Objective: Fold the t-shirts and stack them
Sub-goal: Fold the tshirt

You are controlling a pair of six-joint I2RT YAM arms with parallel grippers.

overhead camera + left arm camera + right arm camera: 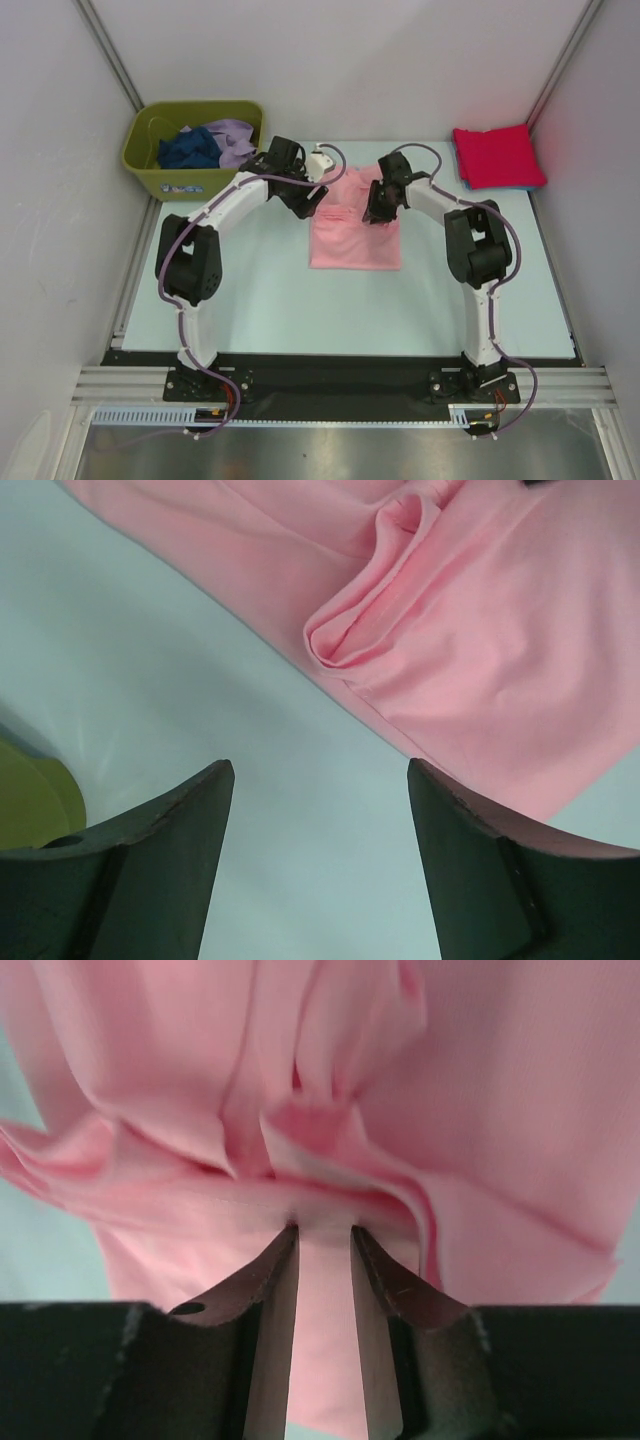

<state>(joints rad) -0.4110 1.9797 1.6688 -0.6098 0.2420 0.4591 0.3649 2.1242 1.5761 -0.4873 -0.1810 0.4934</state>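
Observation:
My gripper is about to fold the t-shirt's hem up. The light pink t-shirt's lower half point(354, 244) should then cover the bunched upper part flat, because its edges lie straight point(354, 268).
A light pink t-shirt point(355, 242) lies partly folded on the pale table, its upper part bunched. My left gripper point(312, 203) is open and empty just off the shirt's left edge; in the left wrist view the gripper point(320, 780) hovers over bare table, with a pink fold point(370, 620) ahead of it. My right gripper point(375, 212) is shut on a bunched fold at the shirt's upper right; the right wrist view shows the gripper point(325, 1228) pinching the pink cloth point(480, 1090). A folded red t-shirt point(497, 155) lies on a light blue one point(522, 187) at the back right.
An olive-green bin point(148, 172) stands at the back left and holds a navy shirt point(188, 150) and a lavender shirt point(236, 140). Its corner shows in the left wrist view point(30, 805). White walls close in the table on three sides.

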